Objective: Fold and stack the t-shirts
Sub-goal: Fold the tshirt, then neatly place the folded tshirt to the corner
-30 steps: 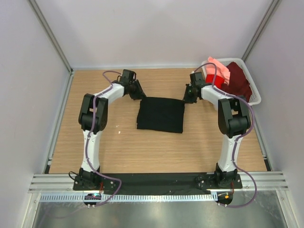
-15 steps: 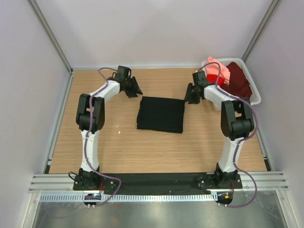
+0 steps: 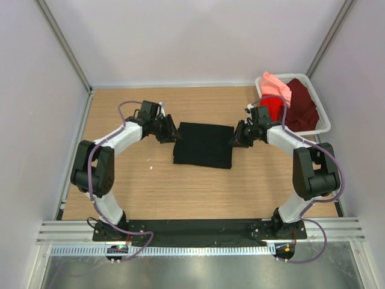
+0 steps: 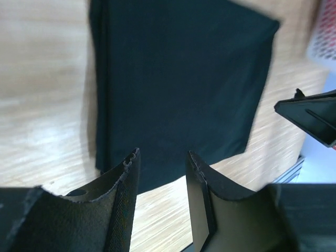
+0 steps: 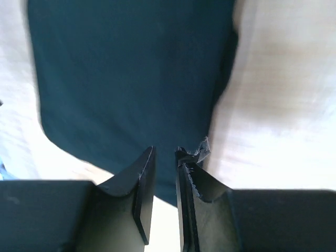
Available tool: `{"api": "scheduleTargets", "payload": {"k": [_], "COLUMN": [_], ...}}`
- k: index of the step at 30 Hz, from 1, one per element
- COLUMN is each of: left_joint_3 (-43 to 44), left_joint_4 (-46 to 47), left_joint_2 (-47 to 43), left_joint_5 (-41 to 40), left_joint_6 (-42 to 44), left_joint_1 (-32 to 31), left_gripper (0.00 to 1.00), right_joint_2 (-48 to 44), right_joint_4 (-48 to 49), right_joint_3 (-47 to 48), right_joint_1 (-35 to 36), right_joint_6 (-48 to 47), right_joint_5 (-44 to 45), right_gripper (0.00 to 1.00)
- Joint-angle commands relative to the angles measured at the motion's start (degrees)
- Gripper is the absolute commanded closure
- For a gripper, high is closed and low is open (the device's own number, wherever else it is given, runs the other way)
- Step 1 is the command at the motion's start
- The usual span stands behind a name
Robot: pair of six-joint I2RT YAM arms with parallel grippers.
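Note:
The folded black t-shirt (image 3: pixel 204 145) takes up the middle, where the next one needs room, so the robot's left gripper should pinch the t-shirt's edge and drag the t-shirt to the empty far corner (image 3: pixel 113 107).
A black t-shirt (image 3: pixel 203 144) lies folded into a rectangle in the middle of the table, also filling the left wrist view (image 4: pixel 178 84) and the right wrist view (image 5: pixel 131 79). My left gripper (image 3: pixel 170 133) hovers at its left edge; its jaws (image 4: pixel 163 157) are open with only shirt and wood showing between them. At the shirt's right edge my right gripper (image 3: pixel 236 137) has its jaws (image 5: pixel 164 153) a narrow gap apart, holding nothing. A salmon-pink t-shirt (image 3: pixel 274 84), a red one (image 3: pixel 274 107) and a maroon one (image 3: pixel 301 102) sit bunched in the basket.
A white basket (image 3: pixel 325 123) stands at the table's far right corner, just behind the right arm. Grey walls close in the left, back and right sides. Bare wood (image 3: pixel 198 192) lies between the shirt and the arm bases.
Both grippers have come from the shirt's far corners toward the near side, to its left and right edges, and both elbows have swung outward. The black shirt has not moved.

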Motion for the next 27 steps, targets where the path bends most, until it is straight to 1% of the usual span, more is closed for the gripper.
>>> {"api": "scheduleTargets", "payload": {"k": [1, 5, 7, 10, 13, 15, 17, 19, 23, 27], "left_joint_3": [-4.6, -6.4, -5.9, -3.5, -0.6, 1.4, 4.4, 7.4, 10.8, 11.0], "left_joint_4": [3.4, 2.3, 0.2, -3.1, -3.9, -3.8, -4.4, -5.6, -6.5, -7.5], "left_joint_2": [1.2, 4.3, 4.4, 3.2, 2.6, 3.8, 6.5, 9.2, 13.4, 15.1], "left_joint_5": [2.1, 1.6, 0.4, -2.3, -2.6, -0.7, 2.0, 2.2, 5.0, 4.9], "left_joint_6": [-0.4, 0.0, 0.6, 1.7, 4.7, 7.4, 8.6, 10.3, 11.2, 11.5], "left_joint_1": [0.2, 0.2, 0.2, 0.5, 1.5, 2.3, 2.6, 2.8, 2.7, 2.4], "left_gripper": [0.59, 0.58, 0.58, 0.56, 0.47, 0.45, 0.45, 0.45, 0.51, 0.55], "right_joint_2": [-2.0, 0.0, 0.1, -2.1, -6.5, -9.9, -11.6, -13.8, -15.8, -17.1], "right_joint_4": [4.7, 4.7, 3.8, 2.3, 0.5, -0.3, -1.4, -2.2, -3.1, -2.6], "right_joint_3": [-5.6, -7.6, -7.7, -7.6, -7.7, -7.8, -7.8, -7.6, -7.2, -6.9], "right_joint_1": [0.2, 0.2, 0.2, 0.2, 0.1, 0.2, 0.2, 0.2, 0.2, 0.2], "right_joint_6": [1.1, -0.5, -1.0, -2.0, -2.1, -2.0, -2.3, -2.7, -3.0, -2.6], "right_joint_5": [-4.2, -1.3, -0.7, 0.2, 0.7, 1.0, 1.2, 1.4, 2.4, 2.2], "right_gripper": [0.72, 0.71, 0.72, 0.71, 0.67, 0.64, 0.62, 0.61, 0.61, 0.61]}}
